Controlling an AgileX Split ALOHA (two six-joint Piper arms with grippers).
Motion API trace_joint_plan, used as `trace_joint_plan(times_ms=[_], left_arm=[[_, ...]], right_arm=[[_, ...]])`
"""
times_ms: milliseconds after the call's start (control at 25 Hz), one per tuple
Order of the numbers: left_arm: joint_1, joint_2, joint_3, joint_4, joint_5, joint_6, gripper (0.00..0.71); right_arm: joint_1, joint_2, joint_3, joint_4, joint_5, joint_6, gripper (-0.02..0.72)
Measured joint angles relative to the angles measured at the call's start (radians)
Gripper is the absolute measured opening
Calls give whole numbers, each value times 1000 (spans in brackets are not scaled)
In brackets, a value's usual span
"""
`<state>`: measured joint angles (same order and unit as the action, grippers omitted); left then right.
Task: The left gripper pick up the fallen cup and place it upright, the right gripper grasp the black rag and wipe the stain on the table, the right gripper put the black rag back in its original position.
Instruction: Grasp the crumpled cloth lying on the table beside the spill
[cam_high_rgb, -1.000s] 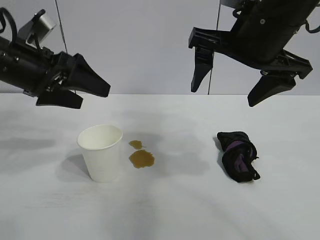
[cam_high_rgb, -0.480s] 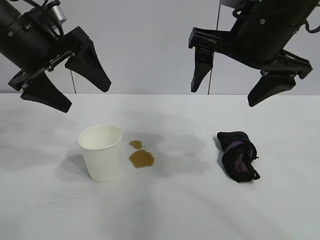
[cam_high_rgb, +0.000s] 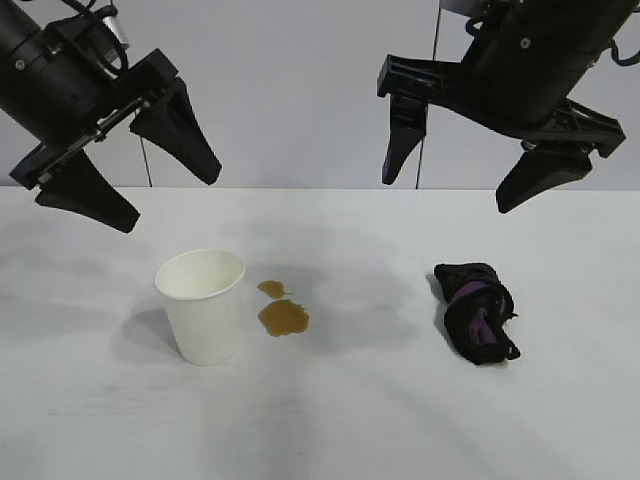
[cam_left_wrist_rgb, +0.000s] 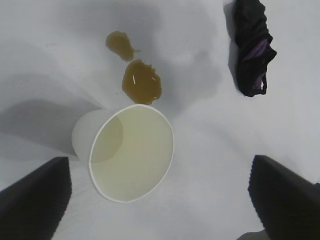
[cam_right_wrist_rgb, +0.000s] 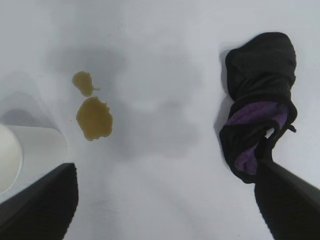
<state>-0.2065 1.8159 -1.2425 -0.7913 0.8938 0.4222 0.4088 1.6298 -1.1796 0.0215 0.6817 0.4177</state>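
Note:
My gripper will wipe with the black rag, and the white paper cup (cam_high_rgb: 203, 310) will slide aside, still upright, because it stands close beside the brown stain (cam_high_rgb: 284, 317).
The white paper cup (cam_high_rgb: 203, 304) (cam_left_wrist_rgb: 125, 151) stands upright on the white table (cam_high_rgb: 360, 400), mouth up and empty. Just to its right lies the brown stain (cam_high_rgb: 282, 312) (cam_left_wrist_rgb: 141, 81) (cam_right_wrist_rgb: 94, 117), a larger patch with a small spot separate just behind it. The black rag (cam_high_rgb: 476, 311) (cam_right_wrist_rgb: 260, 100) (cam_left_wrist_rgb: 252, 45), bunched with purple folds, lies on the table's right side. My left gripper (cam_high_rgb: 168, 205) (cam_left_wrist_rgb: 161, 197) hangs open high above the cup, to its left, holding nothing. My right gripper (cam_high_rgb: 450, 195) (cam_right_wrist_rgb: 162, 200) hangs open above the rag, also holding nothing.
A plain grey wall stands behind the table's far edge. Bare tabletop stretches between the stain and the rag, and along the front.
The left gripper has moved up a little and turned slightly, to point more steeply down over the cup. The right gripper, cup, stain and rag have not moved.

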Motion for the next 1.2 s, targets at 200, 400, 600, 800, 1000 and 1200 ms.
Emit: trace_joint_plan(times_ms=[200,400,600,800,1000,1200], left_arm=[[0,0,0,0,-9,-1,693],[0,0,0,0,-11,-1,693],[0,0,0,0,-12,-1,693],[0,0,0,0,-12,-1,693],[0,0,0,0,-12,-1,693],[0,0,0,0,-12,-1,693]], right_arm=[[-23,1,0,-108,8,19,661],[-104,54,0,-140,34,24,644],[-123,160,0,-141,22,7,640],[-123,244,0,-141,4,4,612],[-123,304,-1,-140,-38,5,555],[-123,352,-1,-140,-73,33,379]])
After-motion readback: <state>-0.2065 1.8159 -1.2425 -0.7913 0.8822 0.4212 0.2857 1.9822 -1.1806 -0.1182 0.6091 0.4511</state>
